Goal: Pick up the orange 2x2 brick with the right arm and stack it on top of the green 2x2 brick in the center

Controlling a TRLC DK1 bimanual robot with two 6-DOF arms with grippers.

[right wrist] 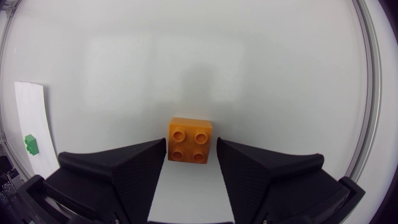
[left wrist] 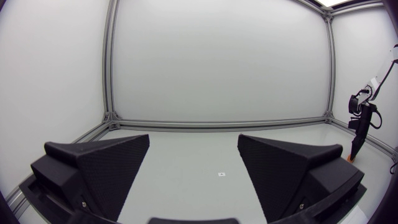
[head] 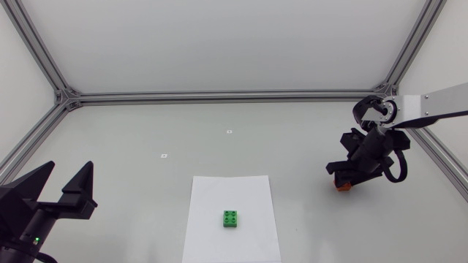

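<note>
I expect the green brick (head: 229,218) to slide a little with the orange brick when I press them together, because it sits loose on the white paper sheet (head: 230,196).
The orange 2x2 brick (right wrist: 189,138) rests studs up on the table at the right. My right gripper (right wrist: 191,152) is lowered around it, open. One finger stands on each side of the brick, very close, with a thin gap showing at one side. From above, only a corner of the orange brick (head: 341,187) peeks out under the right gripper (head: 345,175). The green 2x2 brick (head: 232,218) sits on a white paper sheet (head: 219,193) in the center; the right wrist view shows the green brick (right wrist: 30,144) far off to the side. My left gripper (head: 68,172) is open and holds nothing at the near left.
Aluminium frame rails (head: 219,96) run along the back and side edges of the table, one close behind my right arm (head: 431,106). Two small white markers (head: 164,155) lie on the table behind the paper. The right arm (left wrist: 360,121) also shows far off in the left wrist view.
</note>
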